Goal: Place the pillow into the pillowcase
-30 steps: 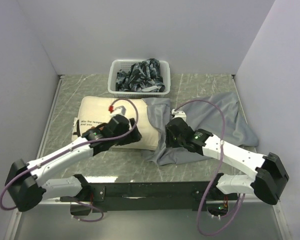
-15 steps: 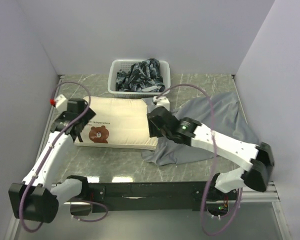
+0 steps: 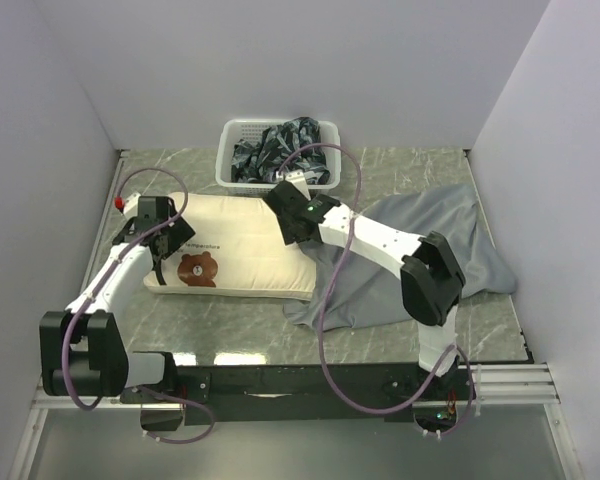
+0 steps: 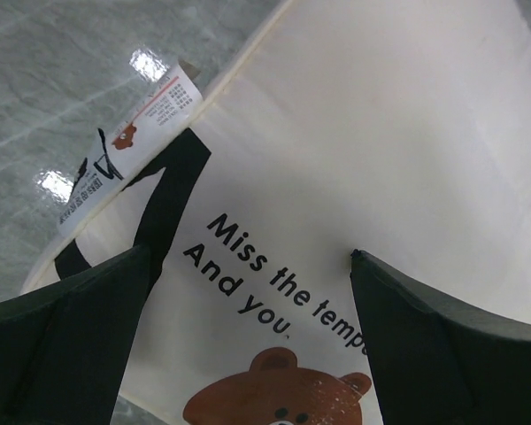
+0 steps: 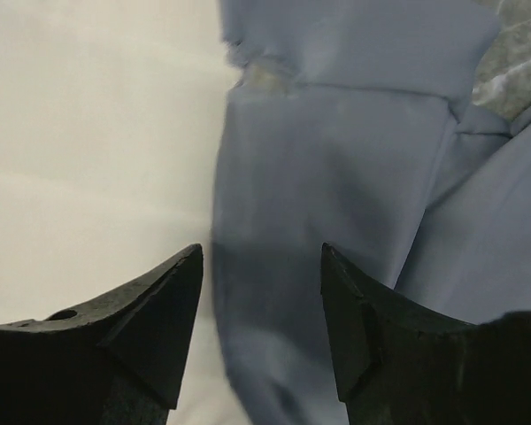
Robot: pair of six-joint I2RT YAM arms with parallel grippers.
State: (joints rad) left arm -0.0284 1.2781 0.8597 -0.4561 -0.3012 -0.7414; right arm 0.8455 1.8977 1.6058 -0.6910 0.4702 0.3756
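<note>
The pillowcase is over just the pillow's end with the bear side up, so the robot's right gripper should grab the pillowcase's near corner and help the left gripper turn both over.
The cream pillow lies flat left of centre, its brown bear face and black text at the left end. The grey pillowcase is crumpled to its right, and one edge overlaps the pillow's right end. My left gripper hovers over the printed end, open wide. Its fingers straddle the text and the bear of the pillow, with nothing between them. My right gripper is open just above the pillowcase edge where it meets the pillow.
A white basket of dark patterned cloth stands at the back, just behind the pillow. Pale walls close in the left, back and right sides. The right arm's elbow stands over the pillowcase.
The left arm swung from the pillow's middle to its left end and opened, uncovering the bear face. The right arm moved from the pillowcase's near part to the pillow's right end, jaws widening.
</note>
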